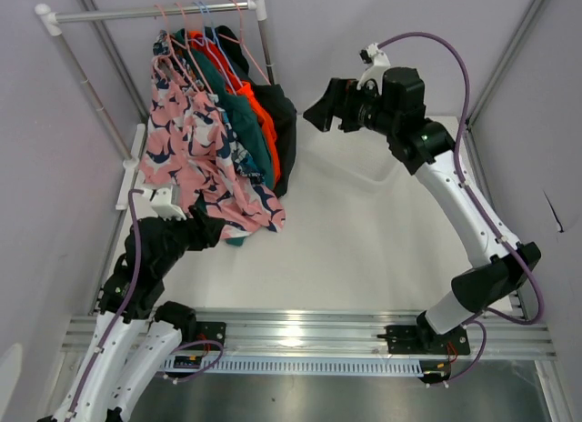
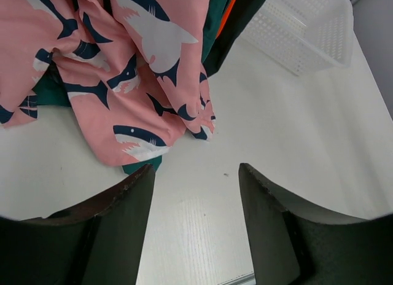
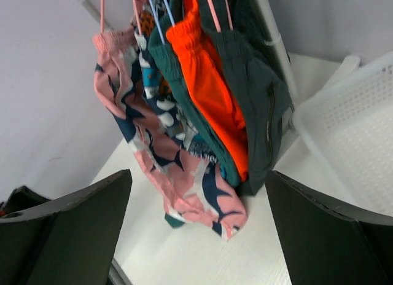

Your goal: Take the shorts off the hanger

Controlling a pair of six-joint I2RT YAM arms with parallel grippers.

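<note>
I can see the black shorts' pink hanger (image 1: 244, 42) open at the row's end, so my right gripper continues toward its near arm (image 1: 258, 67) until the fingers grip it.
Several shorts hang on thin pink and blue hangers (image 1: 182, 31) from a rail (image 1: 145, 14) at the back left. From left to right they are pink shark-print shorts (image 1: 191, 154), a navy printed pair (image 1: 241, 158), teal (image 1: 247, 122), bright orange (image 1: 266, 113) and black (image 1: 286, 122). The pink hem rests on the table. My left gripper (image 1: 214, 229) is open and empty, low at that hem; in the left wrist view (image 2: 195, 168) the pink shorts (image 2: 141, 64) lie just ahead. My right gripper (image 1: 314, 113) is open and empty, raised right of the black shorts, facing all of them (image 3: 198, 174).
A white mesh basket (image 1: 377, 172) stands on the white table under my right arm. It also shows in the left wrist view (image 2: 301, 27) and the right wrist view (image 3: 356, 113). The rack's upright post (image 1: 265, 40) stands right behind the shorts. Grey walls enclose the table.
</note>
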